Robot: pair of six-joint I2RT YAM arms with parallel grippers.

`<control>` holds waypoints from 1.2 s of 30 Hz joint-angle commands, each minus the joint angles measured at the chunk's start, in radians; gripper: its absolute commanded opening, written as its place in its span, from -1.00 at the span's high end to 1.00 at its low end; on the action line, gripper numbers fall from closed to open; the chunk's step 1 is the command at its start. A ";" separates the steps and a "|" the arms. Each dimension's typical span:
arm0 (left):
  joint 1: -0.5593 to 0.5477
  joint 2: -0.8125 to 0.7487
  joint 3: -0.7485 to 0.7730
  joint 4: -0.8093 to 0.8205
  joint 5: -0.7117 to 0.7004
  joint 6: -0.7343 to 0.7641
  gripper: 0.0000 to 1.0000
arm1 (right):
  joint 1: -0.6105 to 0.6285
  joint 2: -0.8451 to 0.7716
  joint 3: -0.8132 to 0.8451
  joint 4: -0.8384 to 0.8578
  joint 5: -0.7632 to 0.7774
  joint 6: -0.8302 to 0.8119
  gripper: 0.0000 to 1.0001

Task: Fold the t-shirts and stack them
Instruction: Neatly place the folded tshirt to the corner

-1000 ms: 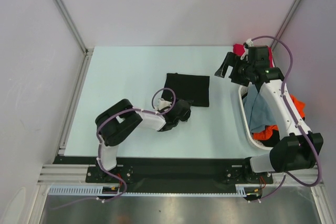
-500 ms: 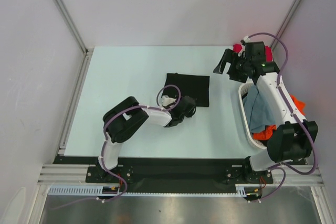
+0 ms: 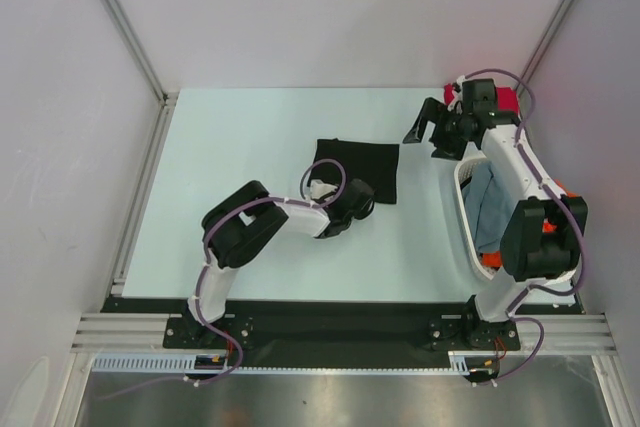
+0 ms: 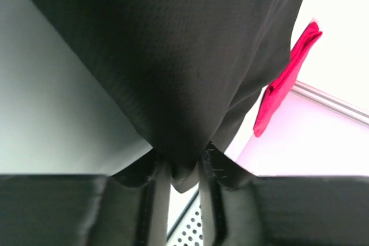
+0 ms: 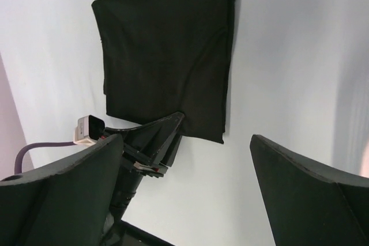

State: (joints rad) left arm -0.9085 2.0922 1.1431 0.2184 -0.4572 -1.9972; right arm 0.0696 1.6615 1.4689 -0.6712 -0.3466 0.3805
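Observation:
My right gripper should move next toward the black t-shirt's far corner [image 3: 395, 148] and close there, because my left gripper is holding the black t-shirt's near hem and the black t-shirt's side edge [image 3: 396, 174] is free.
A folded black t-shirt [image 3: 357, 169] lies flat in the middle of the table and fills the top of the left wrist view [image 4: 173, 56]. My left gripper [image 3: 356, 199] sits at its near edge, and its fingers [image 4: 180, 168] are shut on a pinch of the black hem. My right gripper [image 3: 426, 132] hovers open, to the right of the shirt, with nothing in it [image 5: 187, 188]. From the right wrist I see the whole black t-shirt [image 5: 164, 56] and the left gripper [image 5: 154, 141] at its edge. A red t-shirt [image 3: 507, 100] lies at the back right.
A white perforated basket [image 3: 464, 217] stands at the table's right edge, partly under the right arm. It holds a grey-blue t-shirt [image 3: 488, 209] and an orange one [image 3: 490, 261]. The red t-shirt [image 4: 285, 82] also shows in the left wrist view.
My left gripper moved up to the black shirt's near edge and closed on the hem. The right arm came down a little near the far right corner, gripper still open.

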 commanded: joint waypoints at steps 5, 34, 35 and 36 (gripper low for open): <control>0.039 -0.044 -0.006 0.044 0.026 0.063 0.68 | -0.011 0.139 0.079 0.016 -0.192 -0.046 -0.99; 0.114 -0.146 -0.002 0.093 0.089 0.080 0.99 | -0.019 0.570 0.301 -0.022 -0.476 0.031 -0.99; 0.114 -0.146 -0.002 0.093 0.092 0.077 0.99 | -0.017 0.580 0.301 -0.022 -0.480 0.031 -1.00; 0.114 -0.150 0.000 0.095 0.092 0.078 0.99 | -0.019 0.586 0.301 -0.022 -0.494 0.032 -1.00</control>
State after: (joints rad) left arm -0.8047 2.0136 1.1263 0.2764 -0.3614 -1.9297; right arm 0.0494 2.2295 1.7374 -0.6910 -0.7975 0.3935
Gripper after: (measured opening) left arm 0.132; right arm 0.995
